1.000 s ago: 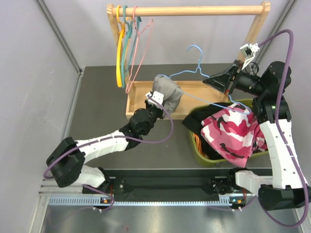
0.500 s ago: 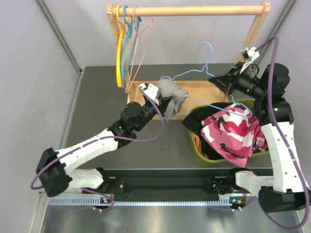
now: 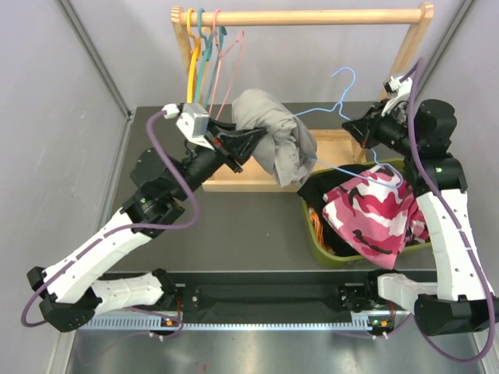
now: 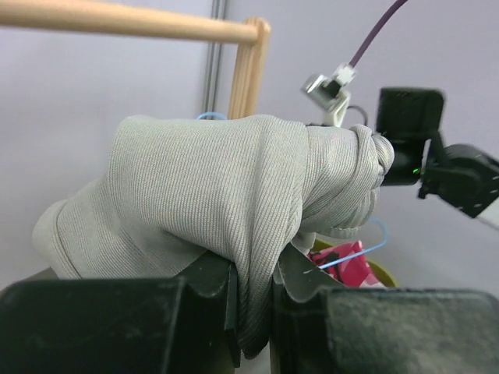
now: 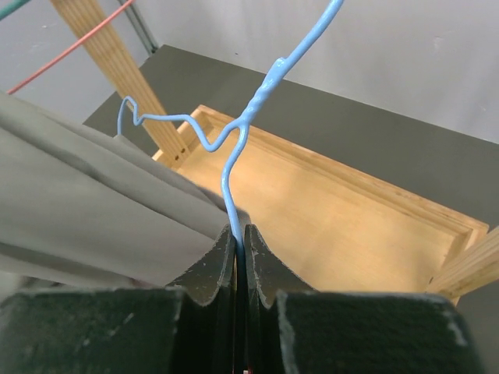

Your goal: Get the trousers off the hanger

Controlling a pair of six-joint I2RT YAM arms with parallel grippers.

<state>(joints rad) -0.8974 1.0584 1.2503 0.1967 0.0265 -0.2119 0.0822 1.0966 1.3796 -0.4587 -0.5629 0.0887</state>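
My left gripper needs to pull the grey trousers clear of the wire before it carries them to the bin (image 3: pixel 365 214), because the blue hanger's end (image 3: pixel 305 157) is inside the trousers.
The plain grey trousers (image 3: pixel 274 140) hang bunched in the air, still draped over the blue wire hanger (image 3: pixel 343 105). My left gripper (image 3: pixel 243 140) is shut on a fold of the grey cloth (image 4: pixel 234 218), raised above the wooden rack base. My right gripper (image 3: pixel 360 128) is shut on the blue hanger's wire (image 5: pixel 234 179) and holds it up at the right. The pink camouflage trousers (image 3: pixel 374 214) lie on top in the green bin (image 3: pixel 318 241), with black cloth (image 3: pixel 323 191) and a bit of orange cloth (image 3: pixel 317 227) under them.
A wooden rack with a top rail (image 3: pixel 304 15) and tray base (image 3: pixel 335 144) stands at the back. Yellow, teal and pink empty hangers (image 3: pixel 204 70) hang at its left end. Grey side walls close in both sides.
My left arm has swung up and to the left, lifting the grey trousers off the rack base and pulling them along the blue hanger. My right gripper has lowered the hanger slightly.
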